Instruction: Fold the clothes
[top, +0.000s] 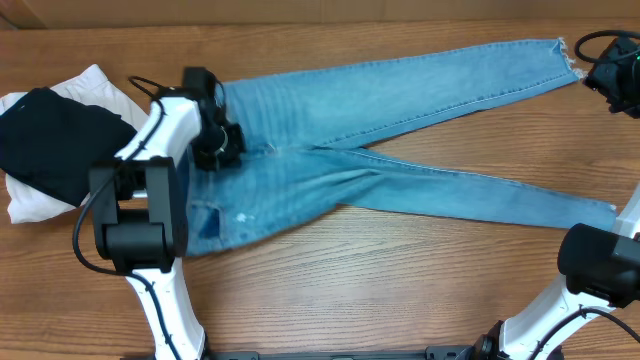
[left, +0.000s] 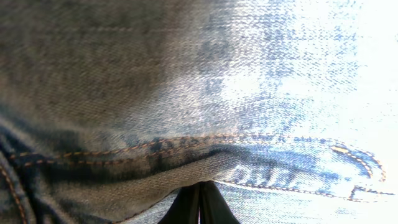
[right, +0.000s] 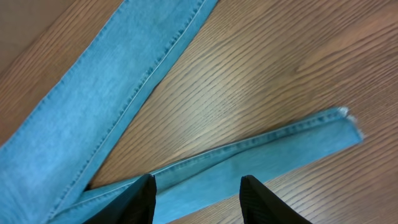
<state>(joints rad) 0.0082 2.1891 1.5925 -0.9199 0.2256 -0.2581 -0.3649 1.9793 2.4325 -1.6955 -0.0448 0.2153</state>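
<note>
My left gripper should press down on the waist while my right gripper draws the lower leg's hem (top: 606, 213) nearer, because the lower leg (top: 470, 194) slants away from the upper leg.
The light blue jeans (top: 400, 90) lie flat on the wooden table, waist at the left and both legs spread out to the right, with frayed hems. My left gripper (top: 218, 145) is down on the waist area. In the left wrist view it (left: 200, 186) is shut, and a bunched fold of denim (left: 186, 93) by a stitched seam sits at its tips. My right gripper (top: 608, 75) hovers at the far right near the upper leg's hem. In the right wrist view it (right: 198, 178) is open above a jeans leg (right: 280, 146), holding nothing.
A black folded garment (top: 50, 135) rests on a white folded garment (top: 85, 85) at the left edge. The left arm's base (top: 224, 353) stands at the front left and the right arm's base (top: 600, 260) at the front right. Bare wood (top: 400, 260) shows in front of the legs.
</note>
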